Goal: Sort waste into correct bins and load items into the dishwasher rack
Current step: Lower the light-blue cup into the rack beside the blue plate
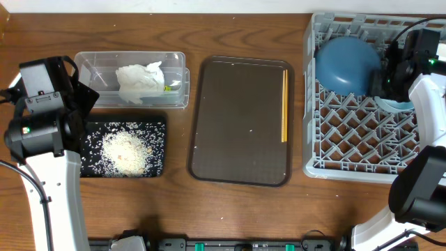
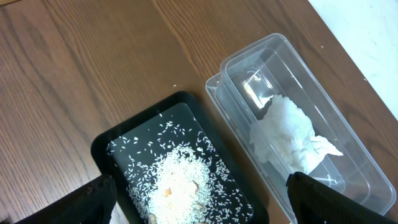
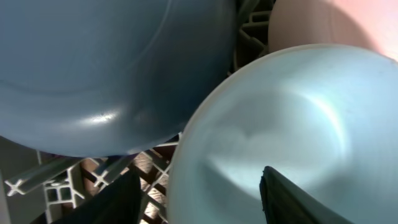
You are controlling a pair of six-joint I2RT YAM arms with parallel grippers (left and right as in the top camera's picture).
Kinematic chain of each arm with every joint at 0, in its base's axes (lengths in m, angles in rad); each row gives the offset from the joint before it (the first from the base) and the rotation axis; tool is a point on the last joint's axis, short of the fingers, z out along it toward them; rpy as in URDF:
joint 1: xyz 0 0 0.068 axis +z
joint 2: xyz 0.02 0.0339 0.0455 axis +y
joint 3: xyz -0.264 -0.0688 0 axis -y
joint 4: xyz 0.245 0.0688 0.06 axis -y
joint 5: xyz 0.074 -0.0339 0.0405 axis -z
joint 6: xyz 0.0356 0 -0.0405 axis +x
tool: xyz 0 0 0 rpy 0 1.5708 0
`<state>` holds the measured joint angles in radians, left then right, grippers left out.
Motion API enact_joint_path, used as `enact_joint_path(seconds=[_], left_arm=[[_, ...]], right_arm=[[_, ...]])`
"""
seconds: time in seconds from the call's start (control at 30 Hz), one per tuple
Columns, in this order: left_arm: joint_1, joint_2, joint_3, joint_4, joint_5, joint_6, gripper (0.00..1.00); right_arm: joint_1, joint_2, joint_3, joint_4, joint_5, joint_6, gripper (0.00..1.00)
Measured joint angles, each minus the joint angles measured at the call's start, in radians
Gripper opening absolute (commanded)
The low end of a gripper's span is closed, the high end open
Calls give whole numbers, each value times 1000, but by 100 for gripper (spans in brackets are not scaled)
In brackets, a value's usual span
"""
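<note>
The light-blue bowl [image 3: 267, 140] is sitting open side up against the dark-blue bowl. Next, my right gripper picks it up by its rim and turns it face down on the rack's free pegs [image 1: 398, 134].
The grey dishwasher rack [image 1: 348, 139] stands at the right. In it a large dark-blue bowl [image 1: 346, 64] lies face down, with a small light-blue bowl [image 1: 397, 104] beside it. My right gripper [image 3: 202, 199] is open and straddles the light-blue bowl's rim [image 3: 273, 124], one finger inside and one outside. A pinkish bowl [image 3: 323, 22] sits behind. Chopsticks [image 1: 284, 104] lie on the brown serving tray [image 1: 237, 125]. My left gripper [image 2: 199, 199] is open and empty above the black tray [image 2: 124, 140] of rice [image 2: 177, 180]. The clear tub [image 1: 94, 66] holds the napkin [image 1: 139, 80] and the wrapper [image 1: 168, 87].
The brown serving tray lies mid-table between the bins and the rack, with a few stray rice grains on it. The black tray lies just in front of the clear tub [image 2: 348, 143]. The left arm's base stands at the front left.
</note>
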<state>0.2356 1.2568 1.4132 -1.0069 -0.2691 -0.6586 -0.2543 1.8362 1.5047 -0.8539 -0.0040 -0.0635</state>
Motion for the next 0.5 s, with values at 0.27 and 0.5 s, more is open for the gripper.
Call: enact_joint_path(seconds=[0.27, 0.5], left_arm=[[0, 0, 0, 0, 0, 0, 90], [0, 0, 0, 0, 0, 0, 90]], right_arm=[[18, 0, 0, -15, 12, 24, 1], [15, -21, 15, -13, 13, 88, 1]])
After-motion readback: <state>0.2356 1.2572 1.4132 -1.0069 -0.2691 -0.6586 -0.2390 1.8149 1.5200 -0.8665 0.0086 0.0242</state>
